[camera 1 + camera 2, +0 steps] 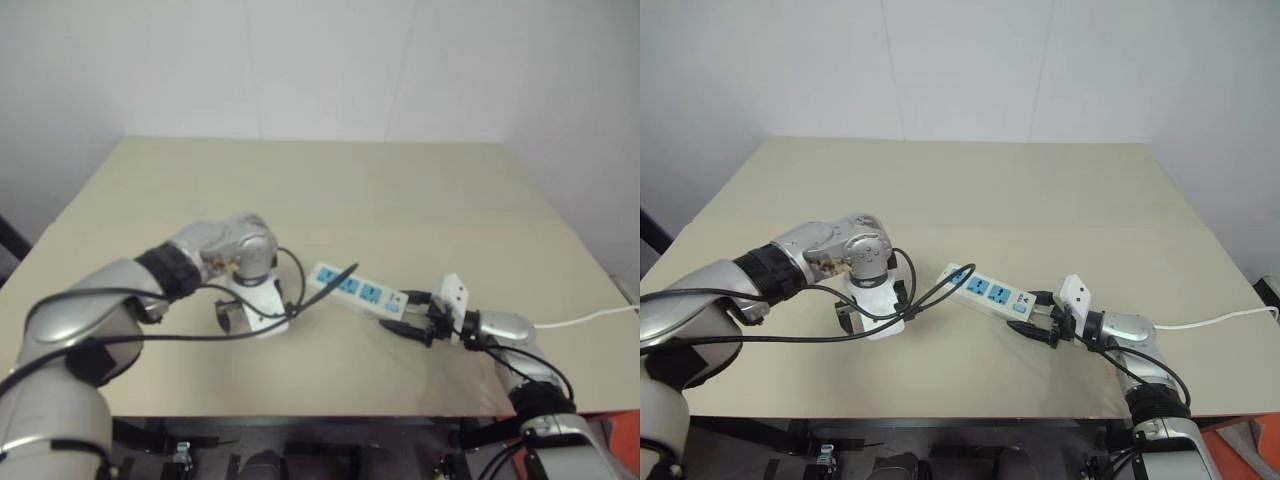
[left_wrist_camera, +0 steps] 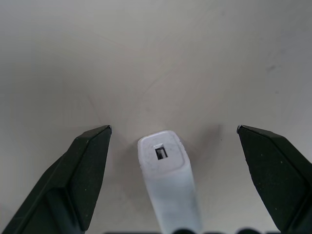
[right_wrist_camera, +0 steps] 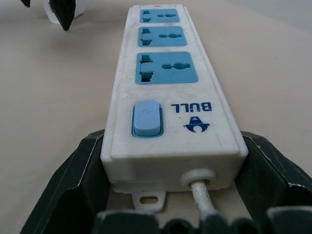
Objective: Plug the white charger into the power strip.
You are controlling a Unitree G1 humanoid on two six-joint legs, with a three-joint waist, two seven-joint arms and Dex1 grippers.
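Observation:
I see the white charger (image 2: 172,183) lying on its side with its port (image 2: 161,153) at one end. I expect it to stay standing on prongs hidden underneath when I push it into a blue socket.
The white charger (image 2: 166,168) lies on its side on the table with its port at one end. My left gripper (image 2: 173,129) points straight down over it, open, one black finger on each side and neither touching it. In the head views the left gripper (image 1: 872,322) hides the charger. The power strip (image 1: 990,293) lies flat at the middle front of the table, with three blue sockets and a blue switch (image 3: 146,118). My right gripper (image 3: 170,139) is shut on the strip's switch end, its fingers pressed against both long sides.
The strip's thin white cord (image 1: 590,318) runs off over the table's right edge. A black cable from my left arm (image 1: 330,283) hangs in front of the strip's far end in the head views. The beige table (image 1: 350,190) stretches back to a white wall.

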